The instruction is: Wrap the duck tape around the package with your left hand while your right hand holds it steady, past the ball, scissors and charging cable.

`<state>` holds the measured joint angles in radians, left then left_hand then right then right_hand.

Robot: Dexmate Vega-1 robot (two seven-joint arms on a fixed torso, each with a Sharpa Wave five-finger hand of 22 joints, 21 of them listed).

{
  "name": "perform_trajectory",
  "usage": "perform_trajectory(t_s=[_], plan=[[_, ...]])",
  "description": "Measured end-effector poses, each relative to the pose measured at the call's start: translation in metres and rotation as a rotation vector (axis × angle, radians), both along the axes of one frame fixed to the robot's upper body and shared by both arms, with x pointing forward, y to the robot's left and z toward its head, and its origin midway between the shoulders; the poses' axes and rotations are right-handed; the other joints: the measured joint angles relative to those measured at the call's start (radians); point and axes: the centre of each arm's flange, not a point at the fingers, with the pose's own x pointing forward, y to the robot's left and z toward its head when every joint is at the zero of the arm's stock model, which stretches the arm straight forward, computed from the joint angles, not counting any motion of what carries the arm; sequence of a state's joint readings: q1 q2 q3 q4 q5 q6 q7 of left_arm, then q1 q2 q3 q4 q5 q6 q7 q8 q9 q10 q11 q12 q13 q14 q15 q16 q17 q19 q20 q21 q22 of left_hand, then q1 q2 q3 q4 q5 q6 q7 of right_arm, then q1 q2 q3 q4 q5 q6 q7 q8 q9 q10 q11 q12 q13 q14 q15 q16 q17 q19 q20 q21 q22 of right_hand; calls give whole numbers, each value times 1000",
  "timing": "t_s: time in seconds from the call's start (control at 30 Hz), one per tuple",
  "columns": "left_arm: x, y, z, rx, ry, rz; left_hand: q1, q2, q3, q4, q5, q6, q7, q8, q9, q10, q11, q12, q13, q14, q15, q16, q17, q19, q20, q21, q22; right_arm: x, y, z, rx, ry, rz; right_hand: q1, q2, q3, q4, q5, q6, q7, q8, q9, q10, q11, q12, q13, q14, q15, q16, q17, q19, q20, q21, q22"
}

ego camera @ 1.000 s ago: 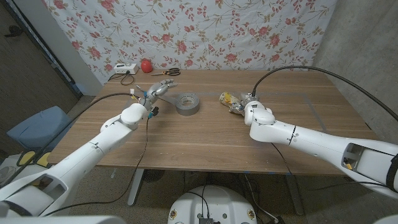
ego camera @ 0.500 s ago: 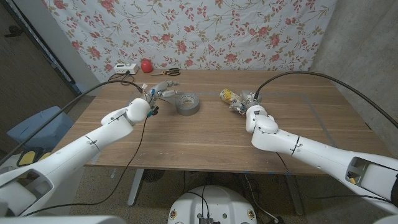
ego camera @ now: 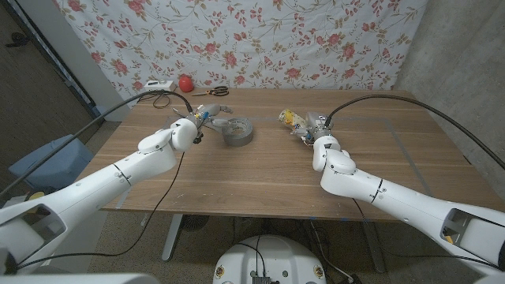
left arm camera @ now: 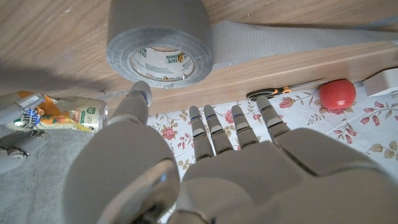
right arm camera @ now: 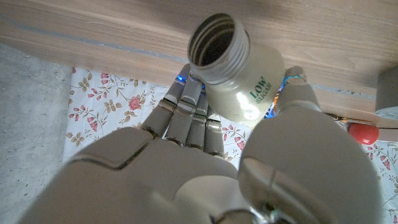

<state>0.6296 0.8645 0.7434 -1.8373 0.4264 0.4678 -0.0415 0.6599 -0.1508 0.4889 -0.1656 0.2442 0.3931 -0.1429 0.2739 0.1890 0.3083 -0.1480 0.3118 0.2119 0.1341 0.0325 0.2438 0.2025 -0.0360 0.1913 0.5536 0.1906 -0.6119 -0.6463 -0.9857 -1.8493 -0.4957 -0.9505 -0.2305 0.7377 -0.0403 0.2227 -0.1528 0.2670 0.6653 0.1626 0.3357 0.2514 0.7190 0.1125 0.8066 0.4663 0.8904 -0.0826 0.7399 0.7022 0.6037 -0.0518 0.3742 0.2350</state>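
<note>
The grey duck tape roll has a loose piece of tape trailing from it. That piece will come along and hang down when I lift the roll.
A grey duck tape roll lies flat on the wooden table, with a loose strip trailing from it in the left wrist view. My left hand hovers just beside the roll, fingers spread and holding nothing, thumb tip close to the roll's rim. The package is a yellow-labelled jar with an open mouth, held on its side above the table. My right hand grips it between its fingers and thumb.
At the table's far left edge are a red ball, orange-handled scissors and a white charger with its black cable. The ball and scissors lie beyond my left hand. A floral curtain hangs behind.
My left forearm has swung and the hand has settled closer to the tape roll. The right arm has shifted its elbow while its hand stays on the package.
</note>
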Motion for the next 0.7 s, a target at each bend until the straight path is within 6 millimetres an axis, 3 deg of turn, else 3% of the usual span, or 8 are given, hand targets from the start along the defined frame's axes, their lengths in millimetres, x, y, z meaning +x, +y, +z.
perform_trajectory(t_s=[0.7], plan=[[8, -30, 11, 297, 63, 114, 29, -13, -47, 8, 20, 35, -16, -4, 0, 23, -17, 0, 9, -7, -7, 0, 0, 4, 7, -15, 0, 0, -1, -1, 22, -37, 28, 0, 0, -4, 4, 9, 18, 0, -8, 7, 12, -2, 10, 14, 6, -4, 0, 23, 0, 0, 8, 0]])
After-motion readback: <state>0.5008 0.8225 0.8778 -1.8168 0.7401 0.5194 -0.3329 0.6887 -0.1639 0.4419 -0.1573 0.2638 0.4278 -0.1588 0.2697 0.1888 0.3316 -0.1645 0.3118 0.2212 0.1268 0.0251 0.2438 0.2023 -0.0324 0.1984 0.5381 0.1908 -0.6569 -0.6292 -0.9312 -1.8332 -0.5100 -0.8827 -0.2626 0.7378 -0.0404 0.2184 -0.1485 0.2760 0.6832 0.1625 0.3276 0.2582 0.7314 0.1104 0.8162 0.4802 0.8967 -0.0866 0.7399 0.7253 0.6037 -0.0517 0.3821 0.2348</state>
